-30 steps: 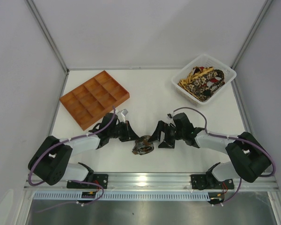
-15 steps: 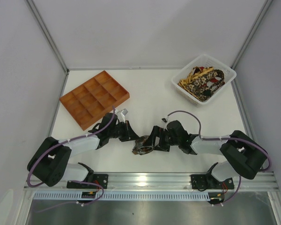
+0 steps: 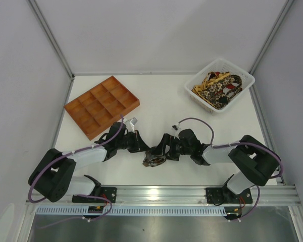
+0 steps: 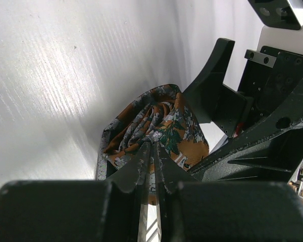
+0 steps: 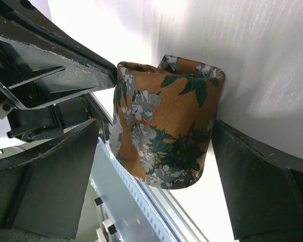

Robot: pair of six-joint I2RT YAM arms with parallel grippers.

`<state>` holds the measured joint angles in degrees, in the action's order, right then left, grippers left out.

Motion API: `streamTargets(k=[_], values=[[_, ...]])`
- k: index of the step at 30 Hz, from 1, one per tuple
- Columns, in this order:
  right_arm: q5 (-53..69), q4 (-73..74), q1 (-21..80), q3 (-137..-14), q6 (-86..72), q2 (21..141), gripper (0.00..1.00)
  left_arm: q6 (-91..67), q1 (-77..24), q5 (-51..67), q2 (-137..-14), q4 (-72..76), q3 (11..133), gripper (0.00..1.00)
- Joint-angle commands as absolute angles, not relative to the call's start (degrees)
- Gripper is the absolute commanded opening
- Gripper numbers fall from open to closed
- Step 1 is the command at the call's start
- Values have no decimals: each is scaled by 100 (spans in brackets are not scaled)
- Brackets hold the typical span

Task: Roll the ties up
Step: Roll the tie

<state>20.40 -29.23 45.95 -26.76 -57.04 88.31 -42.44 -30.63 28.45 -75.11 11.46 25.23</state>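
Observation:
The rolled tie [image 3: 154,160] will stay wound and swing around as one piece when I turn it, because the outer wrap [image 5: 194,69] curls back around the coil.
One tie [image 3: 154,157], rust-orange with grey and green flowers, stands rolled into a coil on the table between both arms. My left gripper [image 3: 145,149] is shut on folds at the coil's centre; in the left wrist view its tips [image 4: 152,147] pinch the fabric of the tie [image 4: 156,123]. My right gripper [image 3: 164,150] is open. In the right wrist view its two fingers [image 5: 252,176] stand on either side of the rolled tie [image 5: 166,121], with a small gap on the left only. More ties [image 3: 218,86] lie heaped in the basket.
A white basket [image 3: 191,88] sits at the back right. An orange compartment tray [image 3: 102,105] lies at the back left, just beyond my left arm. The table's metal front rail [image 3: 161,190] runs close in front of the coil.
My right arm has slid left toward the coil, bringing its open fingers around the rolled tie. The left gripper and the coil have stayed put.

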Motion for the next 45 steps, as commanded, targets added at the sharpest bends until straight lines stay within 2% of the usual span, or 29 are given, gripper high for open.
streamTargets(k=[1,9,15,18,23,29,35,42,45], values=[[1995,-2900,4562,-2725,-5634,8974,97,-4210,-3111,2812,-7356,1257,2514,12],[2267,-3015,4491,-2742,-5485,9070,91,-4131,-3111,2777,-7295,1116,2584,12],[2312,-2953,4491,-2830,-5212,9141,86,-4105,-3111,2742,-7181,967,2637,20],[2136,-2708,4526,-2926,-5072,9088,84,-4104,-3111,2698,-7110,862,2680,27],[2109,-2514,4509,-3041,-4905,9053,83,-4105,-3111,2663,-7032,739,2751,28],[2030,-2057,4421,-3138,-4764,8869,87,-3868,-3111,2531,-6943,396,3101,31],[2039,-1732,4280,-3111,-4632,8675,97,-3613,-3103,2505,-7057,141,3559,35],[1732,-689,4043,-3103,-4553,8088,99,-3498,-3085,2487,-7303,70,3779,36],[1433,241,4034,-3155,-4535,7648,96,-3314,-3059,2540,-7681,-104,4042,32]])
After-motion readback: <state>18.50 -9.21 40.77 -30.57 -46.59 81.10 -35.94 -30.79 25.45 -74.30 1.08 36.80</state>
